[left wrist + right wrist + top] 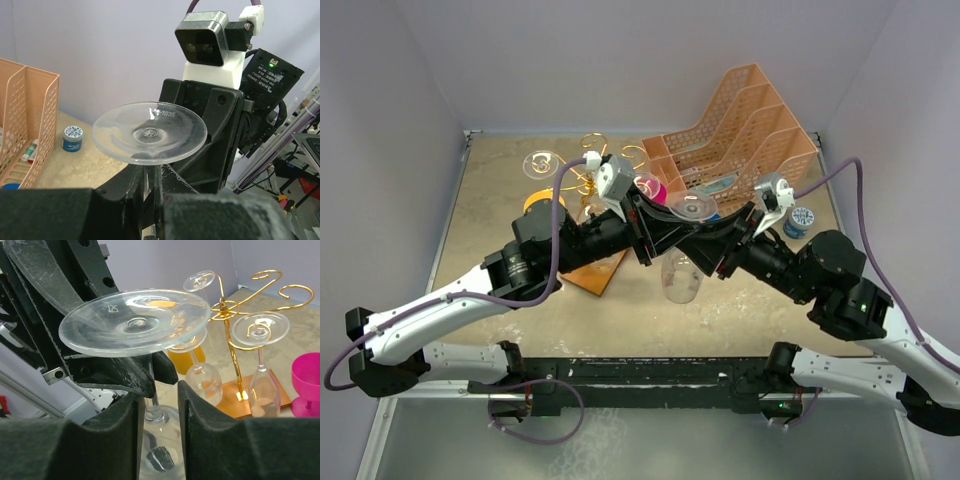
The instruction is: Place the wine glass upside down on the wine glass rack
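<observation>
My left gripper is covering the wine glass's stem, and the rack needs that stem. My right gripper should hold the stem while my left gripper grips the foot's edge.
A clear wine glass hangs upside down above the table between my two grippers, its round foot on top. My left gripper is shut on the stem just under the foot; it also shows in the top view. My right gripper is open, its fingers on either side of the stem lower down with a gap on one side; it also shows in the top view. The gold wire wine glass rack stands on its copper-brown base to the left, with three glasses hanging upside down on it.
A peach mesh file organiser stands at the back right. A blue-lidded jar sits beside it. A pink goblet and an orange cup stand near the rack. Purple walls close in three sides.
</observation>
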Available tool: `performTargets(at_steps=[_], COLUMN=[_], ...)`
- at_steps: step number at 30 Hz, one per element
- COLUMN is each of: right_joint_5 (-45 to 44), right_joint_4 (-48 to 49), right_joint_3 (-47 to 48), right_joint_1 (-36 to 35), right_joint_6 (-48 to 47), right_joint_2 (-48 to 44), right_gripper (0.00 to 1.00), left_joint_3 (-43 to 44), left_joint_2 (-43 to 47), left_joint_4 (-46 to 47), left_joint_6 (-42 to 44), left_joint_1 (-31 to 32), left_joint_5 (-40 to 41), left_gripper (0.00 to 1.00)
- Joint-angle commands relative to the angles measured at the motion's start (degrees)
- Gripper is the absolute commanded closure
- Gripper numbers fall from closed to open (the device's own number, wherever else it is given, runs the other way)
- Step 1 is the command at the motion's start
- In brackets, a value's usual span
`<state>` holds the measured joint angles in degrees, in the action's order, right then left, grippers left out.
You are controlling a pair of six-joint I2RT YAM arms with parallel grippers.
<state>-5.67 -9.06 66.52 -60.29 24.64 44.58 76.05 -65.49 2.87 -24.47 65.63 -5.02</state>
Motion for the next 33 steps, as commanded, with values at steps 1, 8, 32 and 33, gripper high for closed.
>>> performTargets(at_steps=[1,8,32,33], right_joint_5=[1.14,-0.76,-2.12,-1.48], right_joint_4=[4.0,5.05,18.88,19.04], right_joint_3=[0.3,-0.66,-9.13,-9.21], right_joint_1=[0.09,0.09,0.15,0.12], right_joint_6=[-0.94,-2.24,-32.98,-33.44], right_joint_2=[0.59,-0.3,-5.27,-5.09], right_gripper=[0.71,1.0,1.0,1.0], left_joint_3=[-0.01,-0.17,-4.75,-4.69], left_joint_2=[1.89,2.23,7.78,7.41], left_joint_4=[5.1,4.44,-2.11,-1.98], left_joint_6=[-1.98,-4.87,-49.65,-50.28], left_joint_1=[0.12,0.12,0.12,0.12], left_joint_5=[-3.89,-3.6,18.27,18.08], left_gripper=[1.0,0.86,0.5,0.5])
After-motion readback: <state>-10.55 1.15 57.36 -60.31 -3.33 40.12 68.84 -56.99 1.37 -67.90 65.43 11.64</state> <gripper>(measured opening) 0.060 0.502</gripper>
